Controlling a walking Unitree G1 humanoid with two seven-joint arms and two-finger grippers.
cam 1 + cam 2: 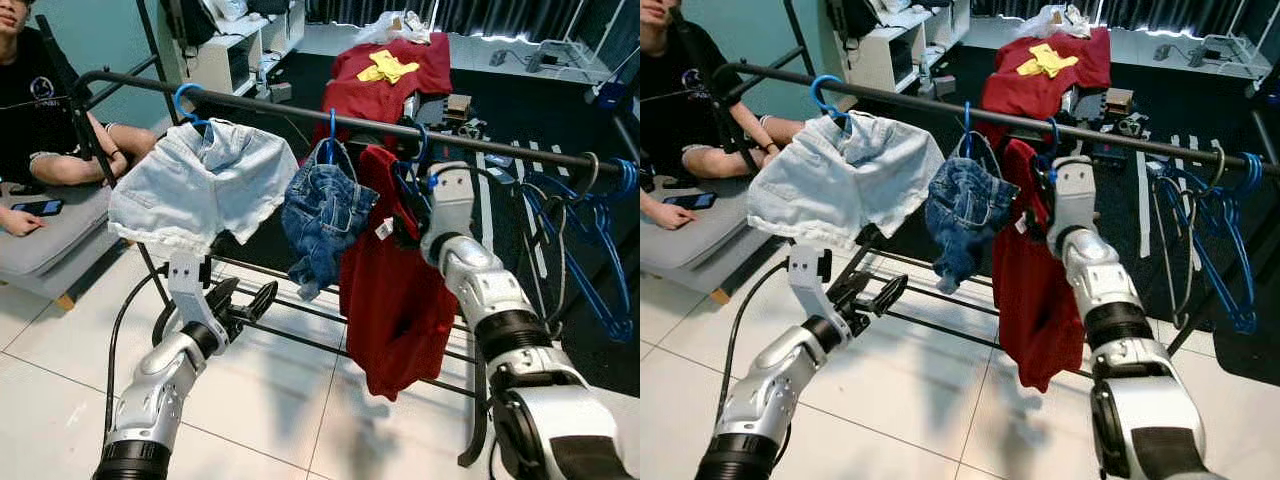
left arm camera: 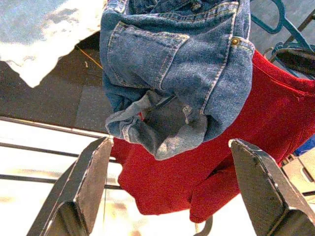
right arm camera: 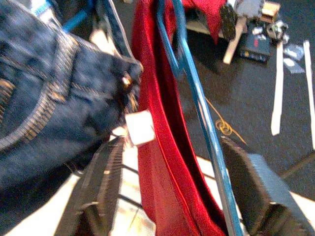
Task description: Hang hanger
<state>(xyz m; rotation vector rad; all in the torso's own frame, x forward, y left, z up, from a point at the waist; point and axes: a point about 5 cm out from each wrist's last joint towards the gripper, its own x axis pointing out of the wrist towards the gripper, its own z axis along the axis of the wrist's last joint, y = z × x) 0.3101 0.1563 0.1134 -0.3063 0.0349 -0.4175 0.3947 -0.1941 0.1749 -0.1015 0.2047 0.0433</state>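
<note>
My gripper will lift the hanger off the rail, and the dark red garment [image 1: 395, 290] will come along, still draped, because the blue hanger's arm [image 3: 210, 130] goes into the garment's open neck.
A dark red garment [image 1: 395, 290] hangs on a blue hanger [image 1: 415, 165] whose hook is over the black rail [image 1: 270, 106] of a clothes rack. My right gripper [image 1: 405, 220] is up at the garment's shoulder. It is open, and the blue hanger's [image 3: 197, 98] arm and the red cloth [image 3: 157, 162] lie between its fingers [image 3: 106, 182]. My left gripper [image 1: 245, 300] is open and holds nothing. It is low under the rail, pointing up at the folded denim shorts [image 2: 172, 64].
Pale denim shorts [image 1: 200, 185] and the dark denim shorts [image 1: 322, 215] hang on blue hangers left of the red garment. Several bare blue hangers [image 1: 590, 240] hang at the rail's right end. A person [image 1: 40, 100] sits on a grey cushion at the left. A red shirt [image 1: 390, 70] lies further back.
</note>
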